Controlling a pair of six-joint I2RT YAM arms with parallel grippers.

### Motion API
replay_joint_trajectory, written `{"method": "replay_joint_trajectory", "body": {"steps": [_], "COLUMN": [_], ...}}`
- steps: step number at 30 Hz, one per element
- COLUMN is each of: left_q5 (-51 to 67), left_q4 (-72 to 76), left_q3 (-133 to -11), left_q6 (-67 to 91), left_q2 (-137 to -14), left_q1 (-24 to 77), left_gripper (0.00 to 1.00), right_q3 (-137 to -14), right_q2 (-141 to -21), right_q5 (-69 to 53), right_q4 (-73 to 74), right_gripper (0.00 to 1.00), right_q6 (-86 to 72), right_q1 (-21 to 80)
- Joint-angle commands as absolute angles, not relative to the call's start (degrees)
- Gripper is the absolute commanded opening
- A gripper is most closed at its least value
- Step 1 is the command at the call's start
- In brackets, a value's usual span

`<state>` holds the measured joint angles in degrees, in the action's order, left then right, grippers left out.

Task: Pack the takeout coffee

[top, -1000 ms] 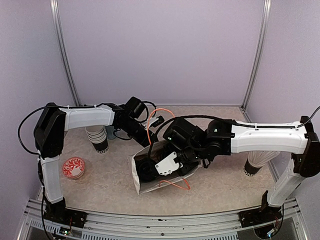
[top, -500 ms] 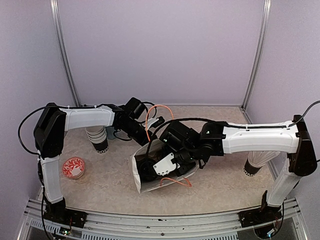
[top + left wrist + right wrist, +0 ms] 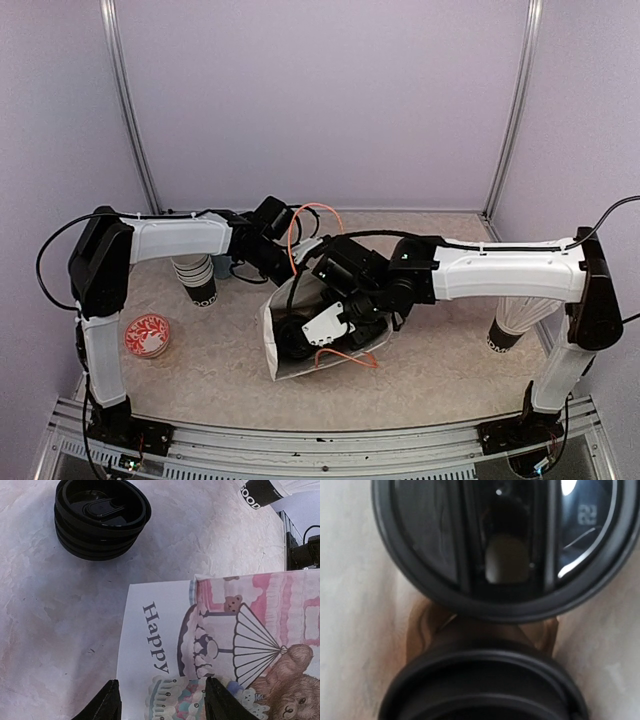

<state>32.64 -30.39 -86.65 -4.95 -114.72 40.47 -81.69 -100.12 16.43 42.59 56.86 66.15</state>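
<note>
The open fingers of my left gripper are low at the bag's printed side (image 3: pixel 167 635), under the bag's upward orange handle (image 3: pixel 315 207), so my left gripper should move up and pinch that handle.
A white gift bag (image 3: pixel 300 368) with orange cord handles lies on its side at the middle, mouth toward the right arm. My right gripper (image 3: pixel 322 332) reaches into the mouth. In the right wrist view one black lidded takeout coffee cup (image 3: pixel 485 692) fills the bottom where my fingers are, hiding them. The second takeout coffee cup's lid (image 3: pixel 505 550) sits just beyond it inside the bag. My left gripper (image 3: pixel 288 262) is at the bag's upper edge. Its fingers stand apart over the printed "Happy" side (image 3: pixel 150 645), with the left gripper (image 3: pixel 163 702) open.
A stack of black lids (image 3: pixel 102 517) lies beyond the bag. A nested cup stack stands at the left (image 3: pixel 200 280) and a cup of wrapped straws at the right (image 3: pixel 506 332). A red patterned dish (image 3: pixel 148 336) sits at the near left. An orange handle (image 3: pixel 312 215) loops upward.
My right gripper has pushed leftward, deeper into the bag. The bag's upper edge and its orange handle have risen a little at my left gripper.
</note>
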Motion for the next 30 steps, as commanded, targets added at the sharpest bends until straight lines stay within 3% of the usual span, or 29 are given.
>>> {"method": "replay_joint_trajectory", "body": {"steps": [1, 19, 30], "left_q5": [36.3, 41.0, 30.6], "left_q4": [-32.7, -38.8, -35.4], "left_q3": [-85.7, -84.7, -81.4], "left_q6": [-7.4, -10.5, -2.9], "left_q2": [-113.7, -111.5, -106.1], "left_q1": [43.5, 49.4, 40.3], "left_gripper": [0.56, 0.57, 0.64], "right_q3": [-86.3, -94.9, -92.8], "right_q2": [-103.2, -107.4, -110.6], "right_q5": [11.0, -3.6, -0.4], "right_q4": [51.6, 73.5, 72.8], "right_gripper": [0.49, 0.48, 0.48], "right_q6": [53.0, 48.6, 46.6], "right_q1": [65.2, 66.1, 66.1]}}
